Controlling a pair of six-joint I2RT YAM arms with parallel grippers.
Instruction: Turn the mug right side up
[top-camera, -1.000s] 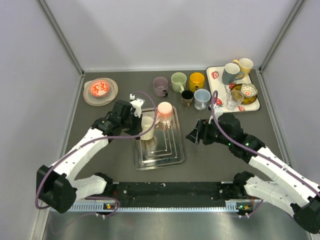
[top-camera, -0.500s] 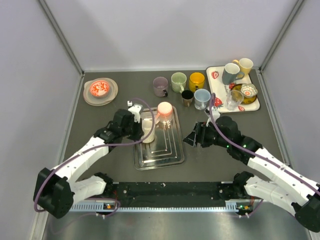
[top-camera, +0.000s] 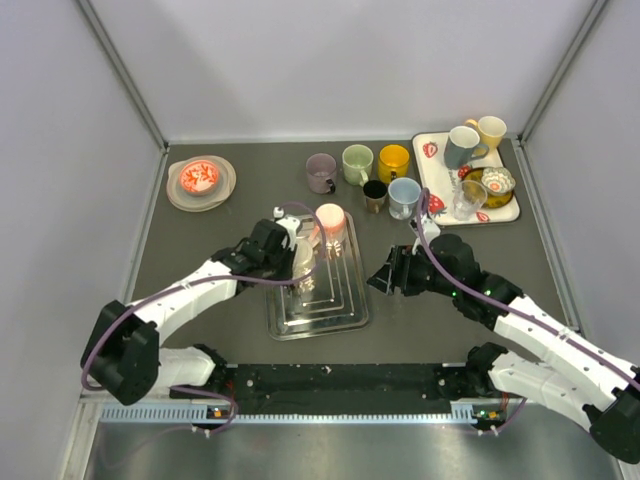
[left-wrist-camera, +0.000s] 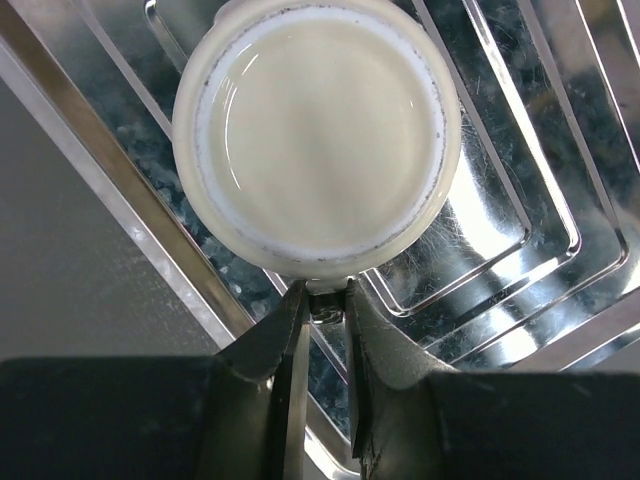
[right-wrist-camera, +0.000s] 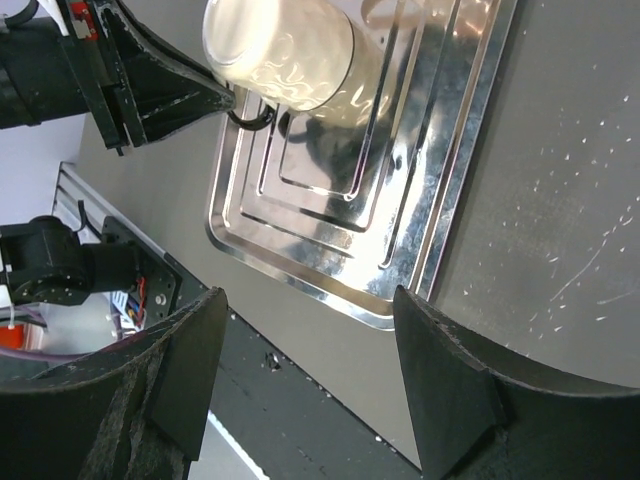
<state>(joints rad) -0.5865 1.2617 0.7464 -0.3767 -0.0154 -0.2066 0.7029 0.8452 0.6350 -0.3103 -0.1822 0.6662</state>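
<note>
Next, I lift the mug with my left gripper, tip it sideways and bring the mug's handle (left-wrist-camera: 327, 304) to my right gripper, since the mug's bottom (left-wrist-camera: 318, 140) faces up.
The cream mug (top-camera: 303, 258) with a pale swirl pattern is upside down, its rim down at the steel tray (top-camera: 340, 305). My left gripper (left-wrist-camera: 325, 300) is shut on the mug's handle, and one round end of the mug (left-wrist-camera: 318, 135) faces its camera. In the right wrist view the mug (right-wrist-camera: 285, 55) sits at the top with the left gripper's fingers (right-wrist-camera: 190, 95) beside it. Whether the mug touches the tray I cannot tell. My right gripper (top-camera: 385, 275) stands open and holds nothing, just right of the tray.
A pink-white cup (top-camera: 330, 222) stands on the tray's far end. Several mugs (top-camera: 358, 163) line the back. A white tray (top-camera: 432, 180) with cups and a glass is back right. A plate with a red bowl (top-camera: 200, 180) is back left.
The left wrist has swung to the right over the tray, and the mug in its grip has come down, upside down. The right gripper has edged slightly left.
</note>
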